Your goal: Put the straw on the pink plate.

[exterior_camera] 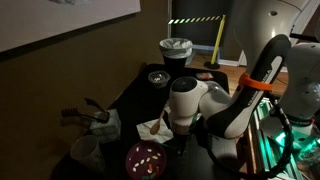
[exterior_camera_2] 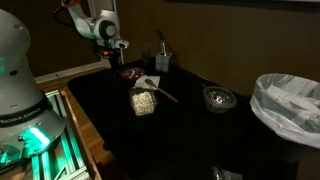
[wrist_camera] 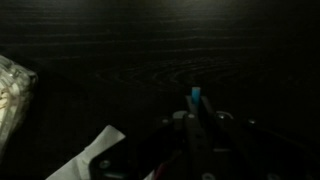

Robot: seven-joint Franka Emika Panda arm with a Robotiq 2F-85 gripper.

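Note:
The straw's teal-blue tip (wrist_camera: 195,95) is hanging over the dark table next to the pink plate. My gripper should move forward until the straw is over the plate (exterior_camera: 146,161).
The pink plate (exterior_camera: 147,160) lies near the front edge of the dark table; it also shows as a reddish disc below the gripper in an exterior view (exterior_camera_2: 129,72). My gripper (exterior_camera: 182,138) hangs just above the table, right beside the plate. In the wrist view the gripper (wrist_camera: 196,112) is shut on the straw (wrist_camera: 196,97). Only the straw's short teal-blue tip sticks out between the fingers, over bare dark table. The plate is not clearly visible in the wrist view.
A white napkin (exterior_camera: 152,128) (wrist_camera: 95,155), a clear tub of pale bits (exterior_camera_2: 143,102), a wooden spoon (exterior_camera_2: 162,93) and a small clear plastic bowl (exterior_camera: 158,77) (exterior_camera_2: 218,98) lie on the table. A white cup (exterior_camera: 85,150) and a utensil holder (exterior_camera: 97,121) stand near the plate. A lined bin (exterior_camera: 176,50) stands behind.

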